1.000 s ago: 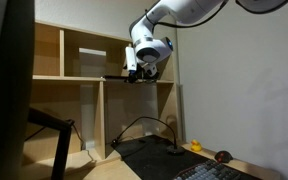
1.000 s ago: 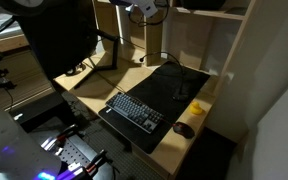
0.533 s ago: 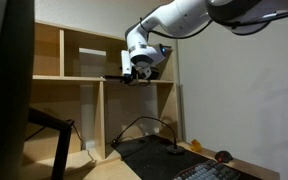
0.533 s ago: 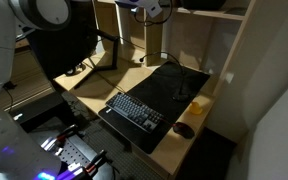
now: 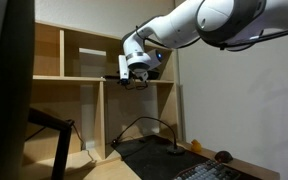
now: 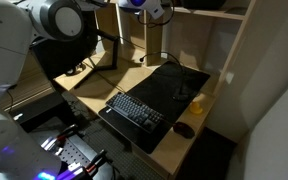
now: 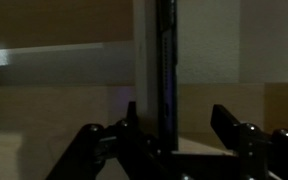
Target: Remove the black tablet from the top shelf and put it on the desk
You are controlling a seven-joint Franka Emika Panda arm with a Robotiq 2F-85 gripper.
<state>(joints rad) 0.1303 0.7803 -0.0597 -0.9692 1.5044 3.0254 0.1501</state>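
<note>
My gripper should open wider and centre on the tablet's edge [image 7: 168, 120] before closing, since the black tablet [image 7: 167, 60] sits close to one finger and clear of the other.
In the wrist view the black tablet [image 7: 165, 60] shows edge-on as a thin dark sliver running down the picture against pale wood. My gripper [image 7: 176, 108] is open, with the tablet between its fingers, close to the finger on the picture's left and clear of the other. In both exterior views my gripper [image 5: 131, 76] [image 6: 144, 8] is at the front of the top shelf [image 5: 79, 77], at its right-hand compartment, and partly hides the tablet. The desk [image 6: 89, 95] lies below.
A black desk mat [image 6: 174, 85] carries a keyboard [image 6: 134, 110]. A small yellow object [image 6: 197, 105] and a dark mouse [image 6: 184, 130] are near the desk's edge. A dark monitor [image 5: 4, 90] stands close by. A black cable [image 5: 144, 122] arcs under the shelf.
The arm has swung round and the gripper has shifted slightly left and lower at the top shelf's front. Nothing on the desk has moved.
</note>
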